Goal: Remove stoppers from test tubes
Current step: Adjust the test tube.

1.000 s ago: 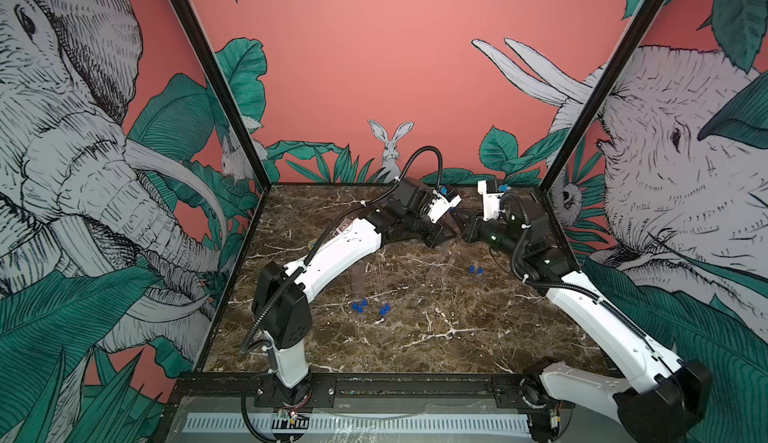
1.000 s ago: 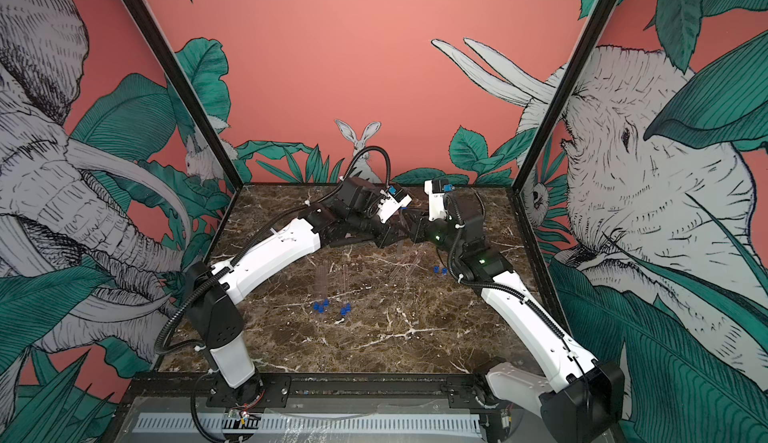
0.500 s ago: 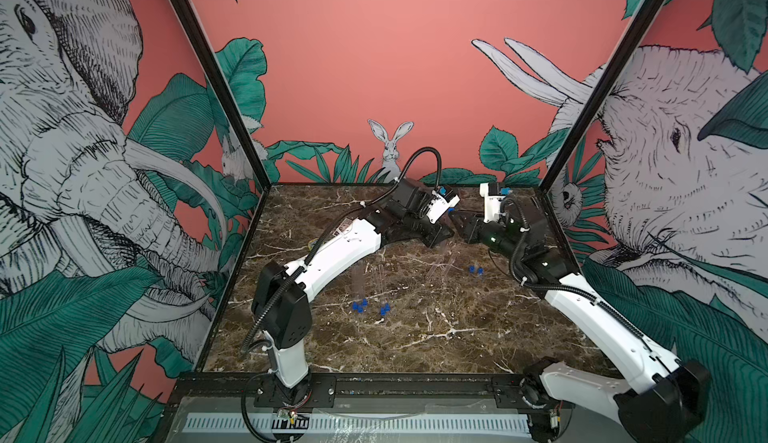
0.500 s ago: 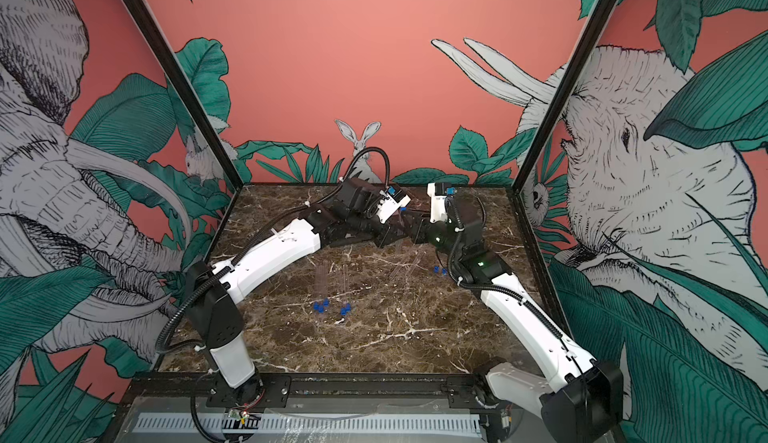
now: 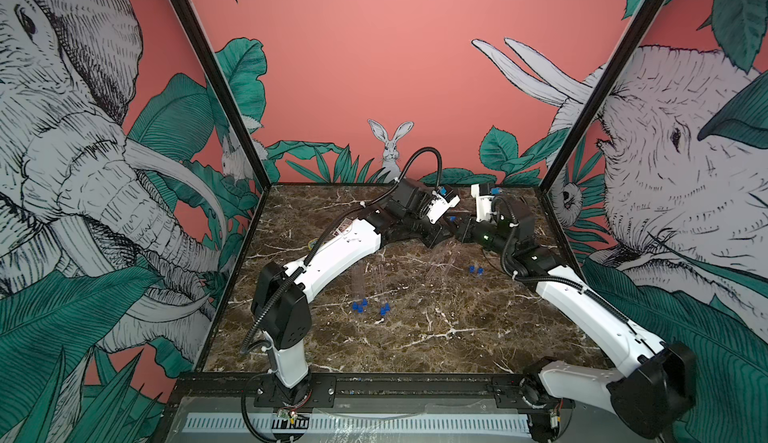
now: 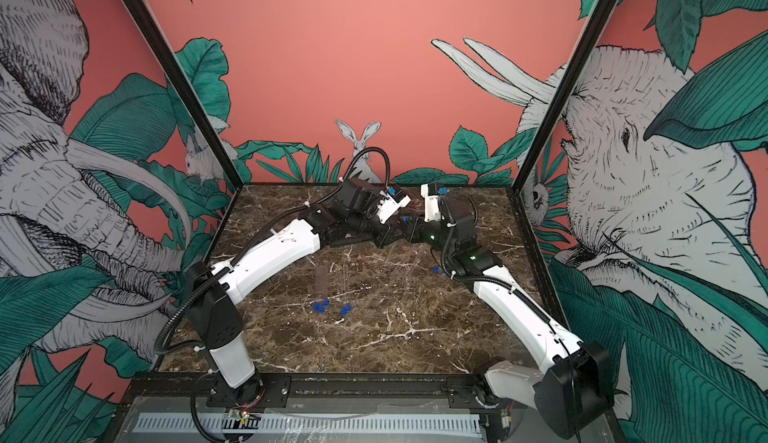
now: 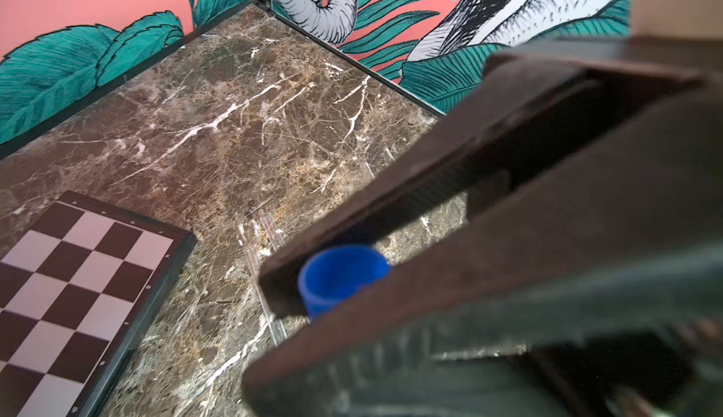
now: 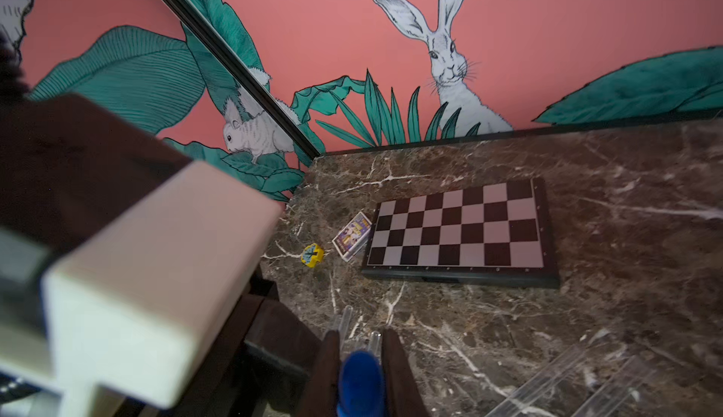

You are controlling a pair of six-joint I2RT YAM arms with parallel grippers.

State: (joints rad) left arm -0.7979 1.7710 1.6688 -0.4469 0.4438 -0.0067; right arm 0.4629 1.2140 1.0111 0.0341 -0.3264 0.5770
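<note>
Next, my left gripper opens and grips the test tube farther down before my right gripper pulls, because my grippers are crowded together at the blue stopper (image 5: 453, 219).
At the back of the table my two grippers meet tip to tip. My right gripper (image 8: 362, 336) (image 5: 457, 227) is shut on a bright-blue stopper (image 8: 360, 380) (image 7: 344, 278); its dark fingers (image 7: 391, 207) pinch it from both sides. My left gripper (image 5: 444, 233) faces it, its fingers (image 8: 281, 340) closed round a faint clear test tube (image 8: 274, 360). Whether the stopper still sits in that tube is hidden. Loose stoppers (image 5: 359, 306) (image 5: 475, 270) and bare tubes (image 5: 358, 283) (image 5: 442, 260) lie on the marble.
A chessboard (image 8: 457, 231) (image 7: 78, 290) lies toward the back left, under the left arm. Beside it are a card pack (image 8: 352, 235) and a small yellow toy (image 8: 312, 255). More clear tubes (image 8: 567, 387) lie just below the grippers. Printed walls close in three sides.
My right gripper has edged slightly toward the left gripper. The left arm has held still, and the loose stoppers and tubes lie as before.
</note>
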